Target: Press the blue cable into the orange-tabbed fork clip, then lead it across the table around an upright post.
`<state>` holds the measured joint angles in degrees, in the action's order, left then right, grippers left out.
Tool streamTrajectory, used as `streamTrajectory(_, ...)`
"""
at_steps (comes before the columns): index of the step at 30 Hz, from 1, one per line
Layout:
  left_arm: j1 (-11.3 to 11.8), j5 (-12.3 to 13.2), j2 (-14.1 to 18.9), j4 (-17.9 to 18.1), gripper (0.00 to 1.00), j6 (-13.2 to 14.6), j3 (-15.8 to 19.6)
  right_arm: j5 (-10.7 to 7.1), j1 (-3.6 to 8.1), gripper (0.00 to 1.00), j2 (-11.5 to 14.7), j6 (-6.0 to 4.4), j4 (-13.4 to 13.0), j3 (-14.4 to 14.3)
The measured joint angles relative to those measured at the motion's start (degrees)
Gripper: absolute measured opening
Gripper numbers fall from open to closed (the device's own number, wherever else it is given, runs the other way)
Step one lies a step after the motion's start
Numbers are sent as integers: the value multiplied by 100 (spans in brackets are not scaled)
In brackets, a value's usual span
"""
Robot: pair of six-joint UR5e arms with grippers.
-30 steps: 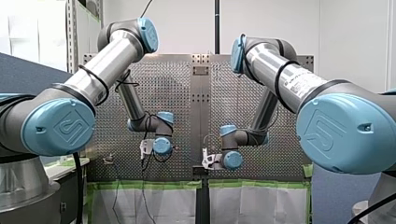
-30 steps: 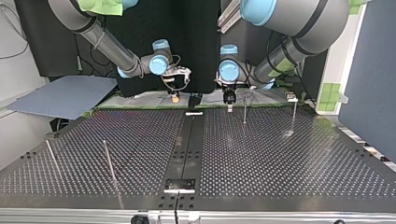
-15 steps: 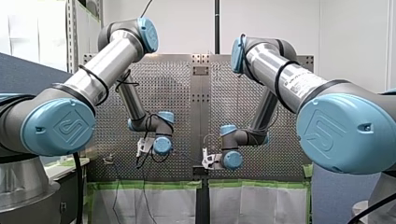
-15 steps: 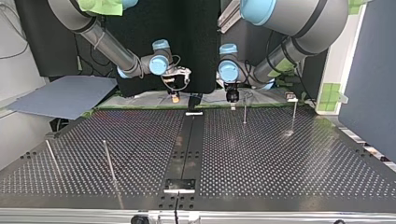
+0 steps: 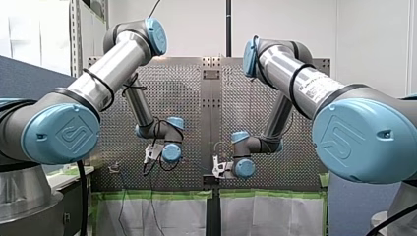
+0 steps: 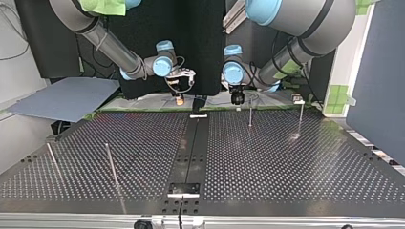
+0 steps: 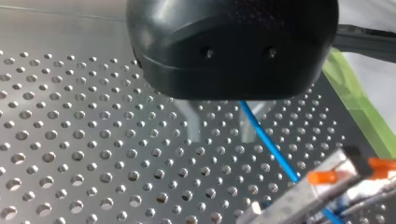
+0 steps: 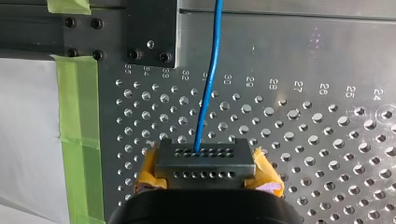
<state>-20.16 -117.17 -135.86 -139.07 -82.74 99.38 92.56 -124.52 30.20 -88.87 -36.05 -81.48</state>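
The blue cable comes out of the robot's yellow-padded fingers in a slight bow, so it will curve smoothly when the robot carries it across.
The blue cable runs away over the perforated table from my right gripper, whose yellow-padded fingers are shut on it. In the top view that gripper hangs at the far edge, left of the middle. My left gripper hovers over the plate with its two metal fingers apart. The blue cable slants past one of these fingers toward the orange-tabbed fork clip, which lies just ahead. In the top view my left gripper is right of the middle, with the clip further right.
Two upright posts stand near the far edge at the top view's right. Two leaning rods stand at its near left. Green tape lines the table's edge. A grey board lies beyond the table's far left.
My left gripper has shifted a little toward the top view's right and risen slightly off the plate. My right arm has stayed in place with the cable.
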Motion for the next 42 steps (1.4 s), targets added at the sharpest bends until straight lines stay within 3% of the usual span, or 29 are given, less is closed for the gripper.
streamTrajectory(14, -17, 30, 2, -7, 0, -45, 0, 4, -2, 0, 2, 5, 74, 2)
streamTrajectory(20, -29, 65, 26, -44, 0, -55, -12, 95, 18, 0, 73, 108, 244, -1)
streamTrajectory(25, -78, 74, 172, -97, 0, -77, -12, 263, 46, 0, 286, 152, 470, -1)
streamTrajectory(33, -296, 135, 618, -394, 0, -333, -10, 311, 121, 0, 727, 152, 890, -1)
streamTrajectory(42, -524, 264, 1099, -561, 0, -458, -11, 302, 152, 0, 1242, 102, 969, 5)
